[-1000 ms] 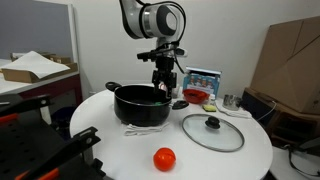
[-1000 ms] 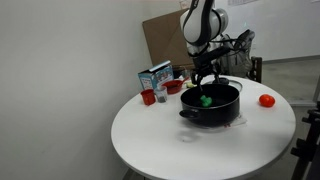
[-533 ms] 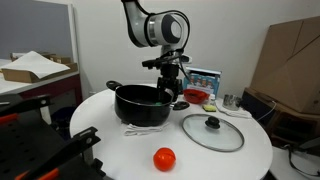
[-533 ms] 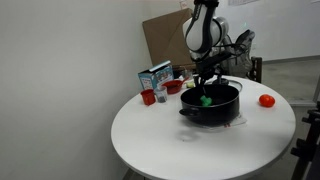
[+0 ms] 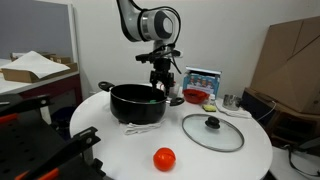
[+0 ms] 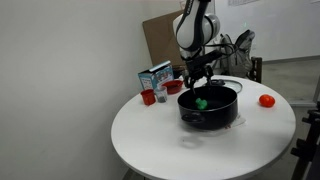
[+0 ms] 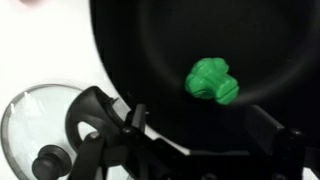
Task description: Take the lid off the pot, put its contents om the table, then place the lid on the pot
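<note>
I should move back over the green item before lowering and closing, as the green knobbly item (image 7: 212, 80) lies ahead of my open fingers, away from the pot's handle.
The black pot (image 5: 135, 104) stands uncovered on the round white table (image 5: 120, 150). It also shows in the other exterior view (image 6: 208, 113) and fills the wrist view (image 7: 160, 50). The green knobbly item (image 7: 212, 80) lies inside it (image 6: 201, 101). The red tomato ball (image 5: 164, 158) lies on the table in front of the pot (image 6: 266, 100). The glass lid (image 5: 212, 133) with its black knob lies flat on the table beside the pot (image 7: 30, 110). My gripper (image 5: 162, 88) hangs at the pot's far rim (image 6: 198, 85), its jaws open (image 7: 200, 125) and empty.
A red bowl (image 5: 196, 96) and a blue and white carton (image 5: 203, 78) stand at the table's back edge behind the pot. A small red cup (image 6: 148, 97) stands near the carton (image 6: 155, 77). Cardboard boxes (image 5: 290, 60) stand beyond the table.
My gripper has dipped to the pot's rim and moved sideways a little. The pot has shifted slightly on the table. Lid, tomato and green item lie as before.
</note>
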Controlling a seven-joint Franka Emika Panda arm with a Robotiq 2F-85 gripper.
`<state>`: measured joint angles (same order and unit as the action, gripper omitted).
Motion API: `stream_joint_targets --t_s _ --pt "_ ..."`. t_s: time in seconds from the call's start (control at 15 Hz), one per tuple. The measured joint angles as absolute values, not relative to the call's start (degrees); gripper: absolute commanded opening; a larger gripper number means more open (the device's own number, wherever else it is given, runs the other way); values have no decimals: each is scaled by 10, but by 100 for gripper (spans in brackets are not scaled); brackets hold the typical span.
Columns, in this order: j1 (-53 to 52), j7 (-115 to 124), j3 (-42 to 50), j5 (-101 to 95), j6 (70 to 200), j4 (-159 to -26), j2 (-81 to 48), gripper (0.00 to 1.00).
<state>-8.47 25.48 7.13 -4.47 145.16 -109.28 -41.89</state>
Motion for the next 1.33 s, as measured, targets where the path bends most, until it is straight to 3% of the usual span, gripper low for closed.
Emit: stream_joint_targets --t_s 0.4,1.33 --pt "-106 254 34 -44 1451 -1102 -404 100" --pt "-113 254 61 -45 1452 -1099 -452 100"
